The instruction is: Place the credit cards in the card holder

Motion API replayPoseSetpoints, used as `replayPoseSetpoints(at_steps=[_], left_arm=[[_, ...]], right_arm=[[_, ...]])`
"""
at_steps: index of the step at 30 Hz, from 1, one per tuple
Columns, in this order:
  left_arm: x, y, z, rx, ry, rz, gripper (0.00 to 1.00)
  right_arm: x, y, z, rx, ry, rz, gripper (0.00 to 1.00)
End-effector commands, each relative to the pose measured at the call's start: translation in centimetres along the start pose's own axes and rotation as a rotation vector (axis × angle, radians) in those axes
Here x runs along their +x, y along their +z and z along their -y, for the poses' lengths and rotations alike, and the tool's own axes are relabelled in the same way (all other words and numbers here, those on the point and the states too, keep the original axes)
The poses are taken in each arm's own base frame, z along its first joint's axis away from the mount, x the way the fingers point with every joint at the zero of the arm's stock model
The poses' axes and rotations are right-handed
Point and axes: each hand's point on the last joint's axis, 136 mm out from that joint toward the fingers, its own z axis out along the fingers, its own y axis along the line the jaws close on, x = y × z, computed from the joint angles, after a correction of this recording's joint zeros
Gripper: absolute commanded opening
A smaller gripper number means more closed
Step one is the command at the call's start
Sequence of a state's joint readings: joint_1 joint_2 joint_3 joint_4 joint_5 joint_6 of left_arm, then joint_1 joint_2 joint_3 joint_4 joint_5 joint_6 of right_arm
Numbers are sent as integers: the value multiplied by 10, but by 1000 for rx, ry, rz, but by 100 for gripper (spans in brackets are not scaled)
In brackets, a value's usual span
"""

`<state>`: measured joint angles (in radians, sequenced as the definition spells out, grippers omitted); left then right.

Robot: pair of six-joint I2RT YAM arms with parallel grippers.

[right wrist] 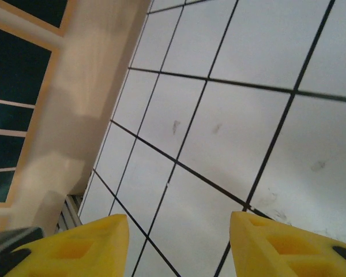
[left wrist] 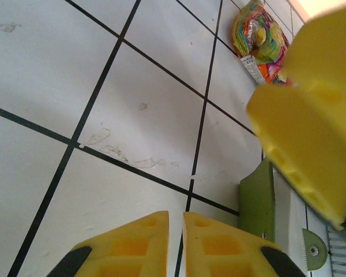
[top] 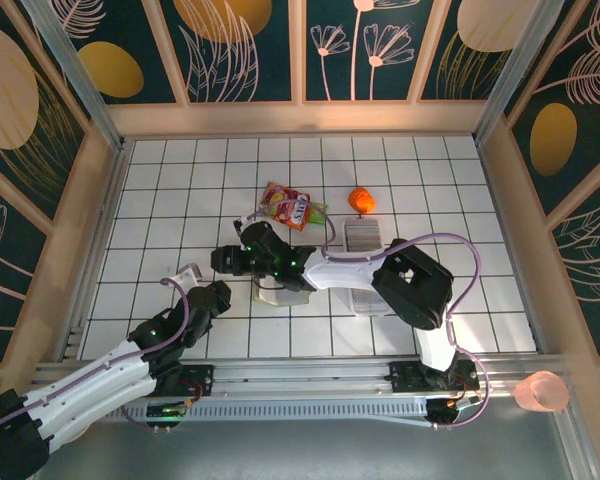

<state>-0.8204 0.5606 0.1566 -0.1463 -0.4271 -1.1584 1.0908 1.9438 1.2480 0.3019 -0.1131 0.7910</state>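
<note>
The card holder's cover (left wrist: pixel 257 199) stands slanted beneath my right gripper's wrist, so next my left gripper pins the cover's edge (top: pixel 258 293) down before the credit cards go in.
The card holder (top: pixel 277 293), olive-green outside and pale inside, lies open on the tiles under my right wrist. In the left wrist view the card holder (left wrist: pixel 256 202) shows its green edge at the lower right. The credit cards (top: pixel 362 235) stand as a grey striped block at the far end of a clear tray (top: pixel 364 300). My right gripper (top: pixel 226 260) hangs just left of the holder, and its fingertips (right wrist: pixel 179 242) are partly apart over bare tile. My left gripper (top: pixel 186 275) sits further left, its tips (left wrist: pixel 175 242) a narrow gap apart with nothing between them.
A colourful snack bag (top: pixel 292 208) (left wrist: pixel 259 40) lies behind the holder. An orange object (top: pixel 361 199) sits beyond the tray. One yellow finger of the right gripper (left wrist: pixel 305 115) looms close in the left wrist view. Wooden walls ring the tiled floor.
</note>
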Motion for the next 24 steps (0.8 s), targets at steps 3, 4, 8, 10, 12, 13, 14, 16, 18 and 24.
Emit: replayPoseSetpoints(at_steps=[3, 4, 8, 10, 12, 13, 14, 16, 18, 24], left_arm=[[2, 1, -2, -3, -2, -6, 25], [2, 1, 0, 2, -1, -8, 28], [0, 2, 6, 8, 10, -7, 38], [-1, 3, 9, 10, 18, -7, 45], [-1, 4, 12, 11, 28, -12, 51], [-1, 5, 14, 14, 34, -12, 53], [0, 6, 15, 14, 41, -16, 56], [0, 7, 18, 11, 59, -23, 59], [0, 9, 23, 11, 84, -30, 60], [-5, 14, 40, 20, 144, -45, 44]], right_arm=[[-47, -45, -5, 104, -114, 130, 50], [-52, -56, 0, 136, -118, 155, 50], [-54, -106, 33, 252, -99, 220, 51], [-47, -126, 55, 307, -72, 229, 51], [-34, -139, 76, 348, -44, 222, 48], [-29, -141, 84, 364, -33, 216, 44], [-22, -143, 93, 380, -18, 204, 39], [-6, -139, 107, 395, 2, 166, 30], [7, -130, 112, 377, 12, 120, 21], [32, -93, 100, 270, 3, 11, 5]])
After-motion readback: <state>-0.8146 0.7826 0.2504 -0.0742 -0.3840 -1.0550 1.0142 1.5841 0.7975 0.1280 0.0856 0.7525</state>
